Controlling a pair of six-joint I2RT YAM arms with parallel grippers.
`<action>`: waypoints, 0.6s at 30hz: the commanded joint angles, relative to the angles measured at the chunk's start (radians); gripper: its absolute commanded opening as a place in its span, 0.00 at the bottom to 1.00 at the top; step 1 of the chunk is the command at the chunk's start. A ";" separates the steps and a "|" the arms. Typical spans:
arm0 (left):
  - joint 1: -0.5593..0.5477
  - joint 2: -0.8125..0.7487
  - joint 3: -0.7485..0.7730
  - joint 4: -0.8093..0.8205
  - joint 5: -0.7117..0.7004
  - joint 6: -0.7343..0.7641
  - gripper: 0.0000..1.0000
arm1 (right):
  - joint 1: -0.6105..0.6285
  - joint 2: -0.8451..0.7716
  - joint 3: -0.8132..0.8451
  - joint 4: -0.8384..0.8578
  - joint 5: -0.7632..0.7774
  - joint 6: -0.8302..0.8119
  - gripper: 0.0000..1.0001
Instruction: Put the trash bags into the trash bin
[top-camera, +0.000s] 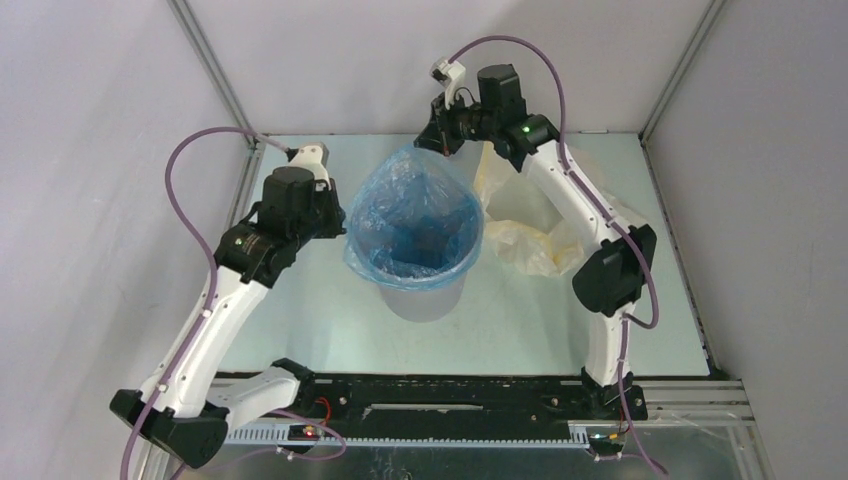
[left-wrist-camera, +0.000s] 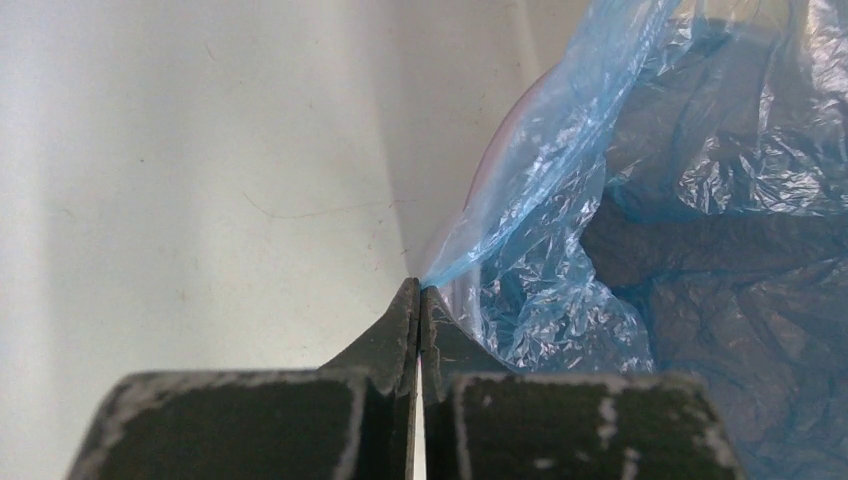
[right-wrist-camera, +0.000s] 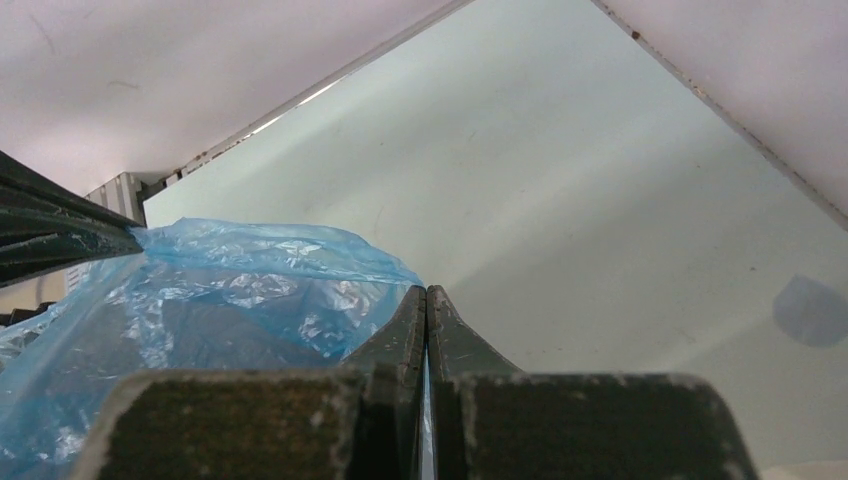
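My right gripper is going down outside the trash bin's rim (top-camera: 428, 176) with the blue trash bag's far edge (top-camera: 411, 153) pulled past it. I should keep lowering and release there.
The blue trash bag (top-camera: 415, 215) hangs open inside the pale grey-lavender trash bin (top-camera: 425, 298) at the table's middle, its edge lapping over the rim. My left gripper (top-camera: 338, 222) is shut on the bag's left edge beside the rim; in the left wrist view the gripper (left-wrist-camera: 419, 292) pinches the film of the bag (left-wrist-camera: 640, 200). My right gripper (top-camera: 442, 148) is shut on the bag's far edge and holds it pulled up above the bin; in the right wrist view the gripper (right-wrist-camera: 426, 295) pinches the bag (right-wrist-camera: 240, 270).
A larger pale yellow translucent bag (top-camera: 525, 225) lies crumpled on the table right of the bin, under the right arm. Grey enclosure walls stand on the left, back and right. The arm mounting rail (top-camera: 450, 405) runs along the near edge.
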 joint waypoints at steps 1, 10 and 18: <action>0.035 0.027 -0.029 0.074 0.074 0.001 0.00 | -0.014 0.045 0.064 0.034 0.004 0.023 0.00; 0.073 0.025 -0.130 0.093 0.102 -0.004 0.00 | -0.033 0.119 0.060 -0.005 -0.031 0.018 0.00; 0.079 -0.020 -0.280 0.219 0.199 -0.095 0.00 | -0.034 0.111 -0.060 0.049 -0.076 0.053 0.00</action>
